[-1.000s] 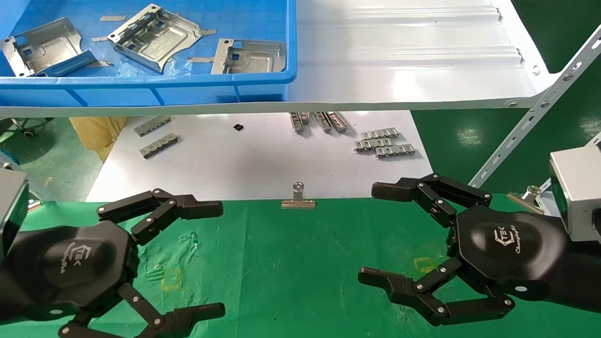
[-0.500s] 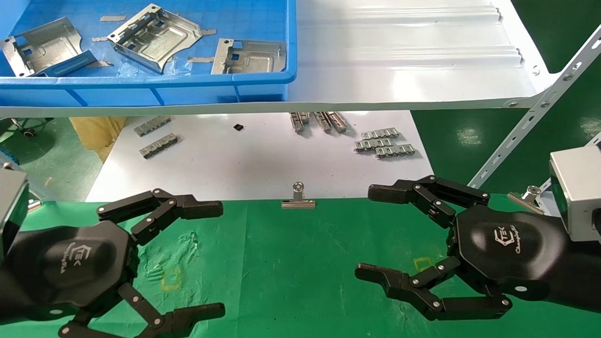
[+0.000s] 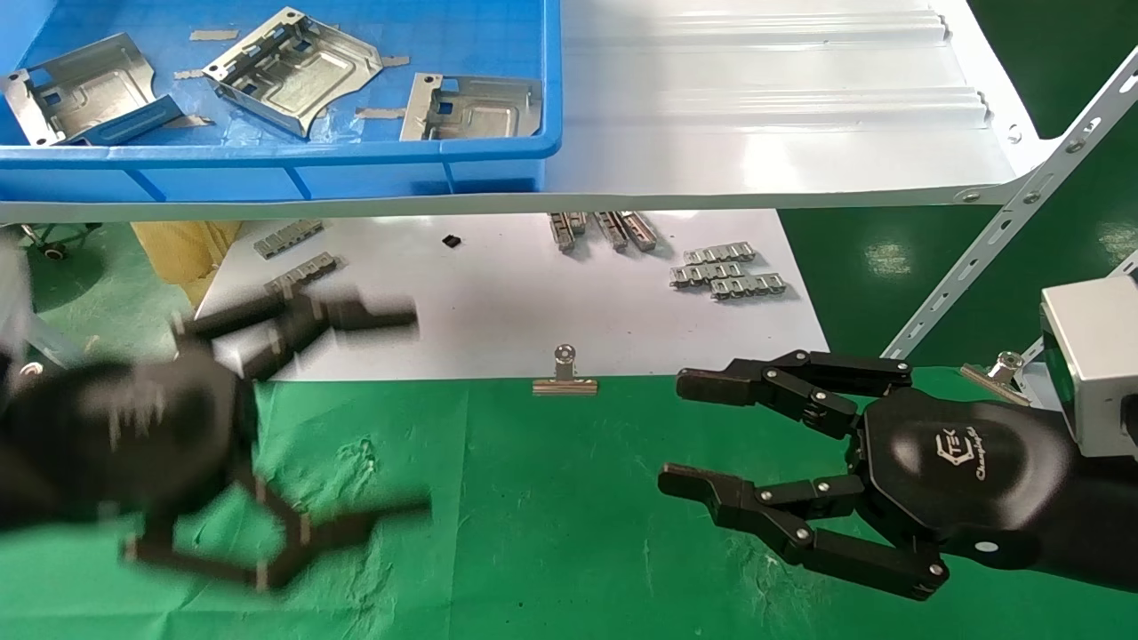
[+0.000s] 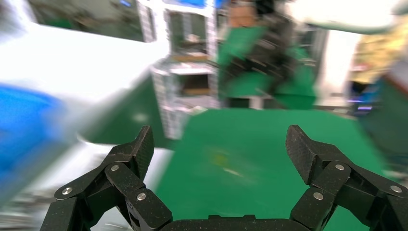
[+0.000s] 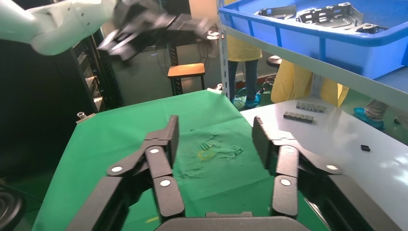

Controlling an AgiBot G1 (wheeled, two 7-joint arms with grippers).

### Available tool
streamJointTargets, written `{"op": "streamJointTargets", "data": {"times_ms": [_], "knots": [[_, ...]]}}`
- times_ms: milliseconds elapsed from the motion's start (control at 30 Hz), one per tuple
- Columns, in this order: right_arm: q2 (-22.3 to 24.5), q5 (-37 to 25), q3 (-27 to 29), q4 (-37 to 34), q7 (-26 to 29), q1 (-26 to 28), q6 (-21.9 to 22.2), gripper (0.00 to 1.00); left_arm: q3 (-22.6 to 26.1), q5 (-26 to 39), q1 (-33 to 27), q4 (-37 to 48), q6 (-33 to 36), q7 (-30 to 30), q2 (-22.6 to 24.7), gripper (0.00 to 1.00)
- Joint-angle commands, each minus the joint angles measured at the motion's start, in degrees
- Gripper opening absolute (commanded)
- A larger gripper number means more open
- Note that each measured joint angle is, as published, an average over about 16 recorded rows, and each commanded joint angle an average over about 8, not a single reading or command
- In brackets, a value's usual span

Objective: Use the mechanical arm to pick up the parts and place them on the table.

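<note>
I see grey strips (image 3: pixel 396 60) in the blue bin sticking out around the middle sheet-metal part (image 3: pixel 294 73), so I should expect more hidden under it when I pick it up.
Three silver sheet-metal parts (image 3: pixel 293 67) lie in a blue bin (image 3: pixel 267 156) on the white shelf, behind both grippers. They also show in the right wrist view as parts (image 5: pixel 332 14) in the bin (image 5: pixel 346 53). My left gripper (image 3: pixel 418 413) is open and empty, motion-blurred over the green table (image 3: pixel 551 516) and the white board's edge. In its own wrist view the left gripper (image 4: pixel 221 144) spans bare green cloth (image 4: pixel 269 144). My right gripper (image 3: pixel 671 433) hovers high over the table at the right, open and empty, and its wrist view shows the same right gripper (image 5: pixel 215 132).
A white board (image 3: pixel 498 302) behind the cloth carries chain-link strips (image 3: pixel 729 271). A binder clip (image 3: pixel 564 373) sits on its front edge. The white ribbed shelf (image 3: pixel 765 98) overhangs the board, with a slotted metal brace (image 3: pixel 1005 231) at the right.
My left arm has moved quickly up and away from the table's front, towards the board and shelf. My right gripper's fingers have drawn closer together and reach slightly further left.
</note>
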Motion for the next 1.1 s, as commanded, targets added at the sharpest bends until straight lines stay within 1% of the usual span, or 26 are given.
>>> {"op": "streamJointTargets", "data": {"times_ms": [33,133,267,367,433,467,500,567,600,700,733,767,833,867,1100], "knots": [[0.0,0.0,0.0,0.0,0.0,0.0,0.0,0.0,-0.1,1.2,-3.0,0.3,-1.0,-0.1,0.4,1.0],[0.0,0.0,0.0,0.0,0.0,0.0,0.0,0.0,1.7,5.9,-11.0,7.0,-2.5,-0.3,3.5,1.0],[0.0,0.0,0.0,0.0,0.0,0.0,0.0,0.0,4.7,13.6,-22.3,19.7,-5.6,1.6,8.5,1.0],[0.0,0.0,0.0,0.0,0.0,0.0,0.0,0.0,6.6,19.4,-29.6,30.2,-10.3,4.0,12.1,1.0],[0.0,0.0,0.0,0.0,0.0,0.0,0.0,0.0,7.8,22.8,-33.3,36.5,-14.1,5.5,14.2,1.0],[0.0,0.0,0.0,0.0,0.0,0.0,0.0,0.0,8.3,24.4,-34.9,39.4,-16.1,6.2,15.2,0.98],[0.0,0.0,0.0,0.0,0.0,0.0,0.0,0.0,8.9,25.8,-36.2,42.0,-17.9,6.8,16.0,0.9],[0.0,0.0,0.0,0.0,0.0,0.0,0.0,0.01,9.9,28.2,-38.3,46.6,-21.0,7.8,17.5,0.65],[0.0,0.0,0.0,0.0,0.0,0.0,0.0,0.12,10.4,29.2,-39.1,48.5,-22.0,8.1,18.1,0.52],[0.0,0.0,0.0,0.0,0.0,0.0,0.0,0.49,11.7,31.6,-41.2,53.2,-23.9,9.2,19.5,0.15],[0.0,0.0,0.0,0.0,0.0,0.0,0.0,0.62,12.0,32.1,-41.7,54.5,-24.2,9.5,19.7,0.04],[0.0,0.0,0.0,0.0,0.0,0.0,0.0,0.74,12.3,32.6,-42.2,55.6,-24.5,9.8,20.0,0.0],[0.0,0.0,0.0,0.0,0.0,0.0,0.0,0.98,12.7,33.2,-42.9,57.8,-24.9,10.3,20.3,0.0],[0.0,0.0,0.0,0.0,0.0,0.0,0.0,1.0,12.8,33.5,-43.2,58.7,-25.2,10.6,20.5,0.0],[0.0,0.0,0.0,0.0,0.0,0.0,0.0,1.0,13.1,34.1,-44.7,63.6,-26.5,11.7,21.3,0.0]]}}
